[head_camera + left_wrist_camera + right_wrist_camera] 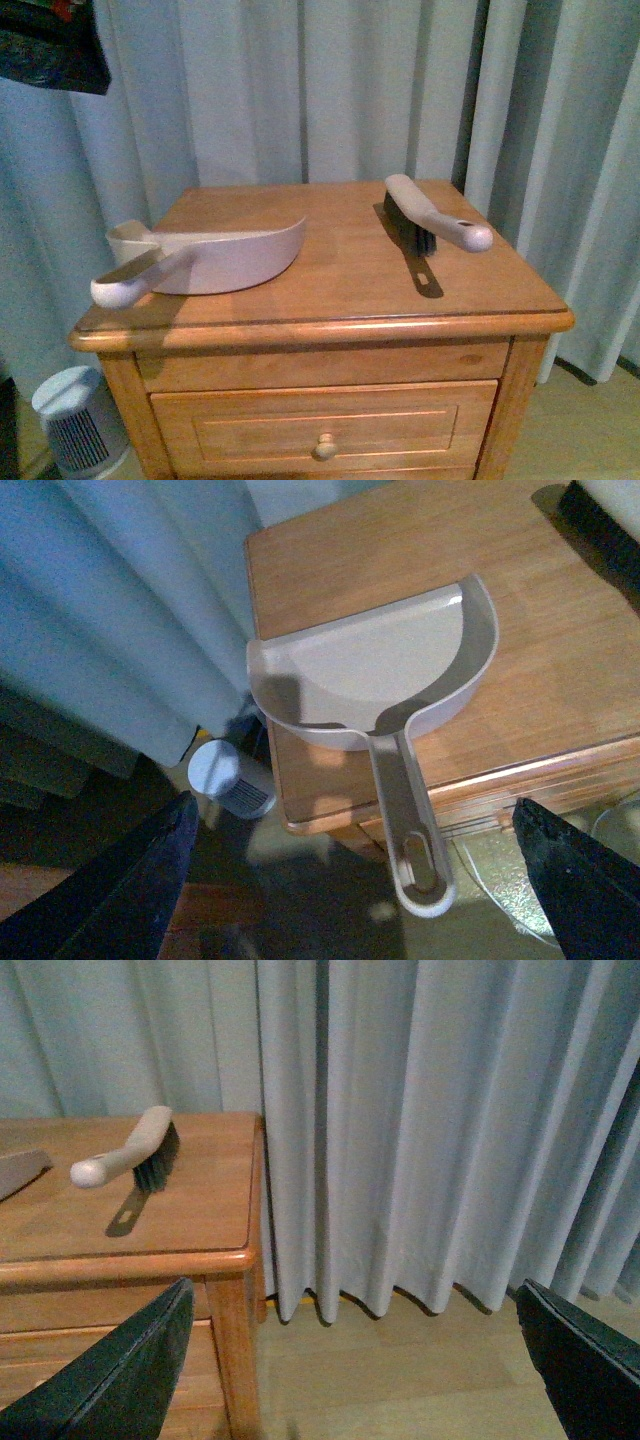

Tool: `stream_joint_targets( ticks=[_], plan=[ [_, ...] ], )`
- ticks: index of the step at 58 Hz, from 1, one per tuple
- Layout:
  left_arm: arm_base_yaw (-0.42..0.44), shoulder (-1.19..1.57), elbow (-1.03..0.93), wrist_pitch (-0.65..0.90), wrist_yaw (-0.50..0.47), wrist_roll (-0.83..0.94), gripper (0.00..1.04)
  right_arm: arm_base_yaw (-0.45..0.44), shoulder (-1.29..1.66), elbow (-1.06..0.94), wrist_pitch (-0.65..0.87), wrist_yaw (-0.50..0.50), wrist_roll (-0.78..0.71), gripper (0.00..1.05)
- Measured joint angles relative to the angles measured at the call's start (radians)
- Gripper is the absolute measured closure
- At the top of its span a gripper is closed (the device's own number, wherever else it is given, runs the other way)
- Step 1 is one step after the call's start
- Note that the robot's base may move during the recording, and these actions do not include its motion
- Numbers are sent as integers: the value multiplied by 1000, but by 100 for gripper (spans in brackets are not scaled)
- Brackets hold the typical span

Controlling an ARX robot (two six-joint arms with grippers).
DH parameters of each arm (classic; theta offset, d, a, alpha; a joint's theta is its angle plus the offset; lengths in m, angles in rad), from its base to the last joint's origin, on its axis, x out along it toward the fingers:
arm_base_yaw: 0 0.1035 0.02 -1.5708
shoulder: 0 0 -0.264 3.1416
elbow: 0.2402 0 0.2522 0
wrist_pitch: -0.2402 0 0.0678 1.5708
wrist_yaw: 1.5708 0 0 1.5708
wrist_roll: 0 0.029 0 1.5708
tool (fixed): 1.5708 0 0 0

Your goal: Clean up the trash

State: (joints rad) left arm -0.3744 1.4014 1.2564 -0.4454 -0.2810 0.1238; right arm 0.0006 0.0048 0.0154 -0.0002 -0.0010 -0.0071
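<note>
I expect the dustpan to hold trash near its handle when I lift and carry it, because a raised curved side goes around the dustpan's handle end.
No trash wad shows in any view. A pinkish dustpan lies on the left of the wooden nightstand top, its handle sticking out past the front left edge. The pan looks empty in the left wrist view. A brush with dark bristles and a pale handle lies at the right of the top; it also shows in the right wrist view. My left gripper is open, above and in front of the dustpan handle. My right gripper is open over the floor, to the right of the nightstand. Part of my left arm shows at the top left corner of the front view.
Grey curtains hang behind and to the right of the nightstand. A small white fan heater stands on the floor at its left. The nightstand has a drawer with a knob. Wooden floor lies to the right.
</note>
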Motion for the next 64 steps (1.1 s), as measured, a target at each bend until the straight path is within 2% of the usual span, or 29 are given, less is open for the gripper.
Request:
stream_joint_targets(
  ticks=[16, 43, 64],
  plan=[
    [-11, 183, 58, -5, -88, -16, 8, 0, 0, 0, 0, 0, 0, 7],
    [-13, 301, 21, 57, -52, -43, 8, 0, 0, 0, 0, 0, 0, 7],
    [36, 353, -3, 113, -32, -40, 8, 0, 0, 0, 0, 0, 0, 7]
  ],
)
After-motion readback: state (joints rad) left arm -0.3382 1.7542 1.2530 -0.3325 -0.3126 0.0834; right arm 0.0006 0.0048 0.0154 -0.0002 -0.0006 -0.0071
